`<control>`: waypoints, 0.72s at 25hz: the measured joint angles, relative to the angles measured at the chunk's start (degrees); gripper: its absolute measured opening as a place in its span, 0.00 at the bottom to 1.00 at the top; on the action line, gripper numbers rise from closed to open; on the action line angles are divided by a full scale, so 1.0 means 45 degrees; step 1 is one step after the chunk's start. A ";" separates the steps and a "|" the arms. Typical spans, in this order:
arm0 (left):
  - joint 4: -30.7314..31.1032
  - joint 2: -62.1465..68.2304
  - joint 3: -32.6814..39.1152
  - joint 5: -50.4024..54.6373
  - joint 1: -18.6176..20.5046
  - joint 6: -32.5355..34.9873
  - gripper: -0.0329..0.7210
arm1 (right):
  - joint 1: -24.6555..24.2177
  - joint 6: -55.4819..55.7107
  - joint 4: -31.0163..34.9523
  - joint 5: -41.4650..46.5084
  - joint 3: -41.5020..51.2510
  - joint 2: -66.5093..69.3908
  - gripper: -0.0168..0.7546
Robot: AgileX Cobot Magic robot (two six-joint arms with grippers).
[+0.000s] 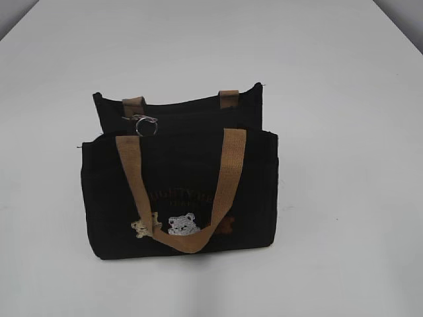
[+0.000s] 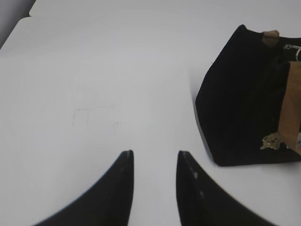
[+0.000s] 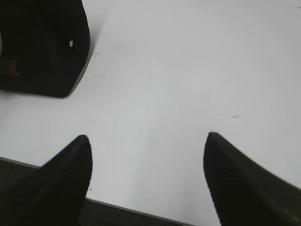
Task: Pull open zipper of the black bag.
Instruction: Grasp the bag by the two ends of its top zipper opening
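The ring pull (image 1: 146, 125) is close to one end of the bag's closed top, so the zipper (image 1: 195, 119) will open behind the ring pull to the far end of the bag's top when the robot pulls.
The black bag (image 1: 178, 178) stands upright mid-table, its front with tan handles and embroidered bears facing the exterior camera. Its zipper (image 1: 192, 117) runs along the top, and the silver ring pull (image 1: 145, 124) sits near the left end. Neither arm shows in the exterior view. My left gripper (image 2: 155, 153) hovers over bare table left of the black bag (image 2: 244, 99), open with nothing between its fingers; the ring pull (image 2: 292, 48) peeks in at the right edge. My right gripper (image 3: 148, 139) is wide open above the table's near edge, the black bag (image 3: 42, 47) off to its upper left.
The white table (image 1: 344, 218) spreads around the bag on every side. In the right wrist view, the table's front edge (image 3: 127, 207) runs just under the fingers, with dark floor below it.
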 joint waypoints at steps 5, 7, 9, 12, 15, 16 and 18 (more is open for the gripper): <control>0.0000 0.0000 0.0000 0.0000 0.0000 0.0000 0.36 | 0.0000 0.0000 0.0000 0.0000 0.0000 0.0000 0.76; 0.0000 0.0000 0.0000 0.0000 0.0000 0.0000 0.36 | 0.0000 0.0000 0.0000 0.0000 0.0000 0.0000 0.76; 0.0000 0.0000 0.0000 0.0000 0.0000 0.0000 0.36 | 0.0000 0.0000 0.0000 0.0000 0.0000 0.0000 0.76; 0.0000 0.0000 0.0000 0.0000 0.0000 0.0000 0.36 | 0.0000 0.0000 0.0000 0.0000 0.0000 0.0000 0.76; 0.0000 0.0000 0.0000 0.0000 0.0000 0.0000 0.36 | 0.0000 0.0000 0.0000 0.0000 0.0000 0.0000 0.76; 0.0000 0.0000 0.0000 0.0000 0.0000 0.0000 0.36 | 0.0000 0.0000 0.0000 0.0000 0.0000 0.0000 0.76; 0.0000 0.0000 0.0000 0.0000 0.0000 0.0000 0.36 | 0.0000 0.0000 0.0000 0.0000 0.0000 0.0000 0.76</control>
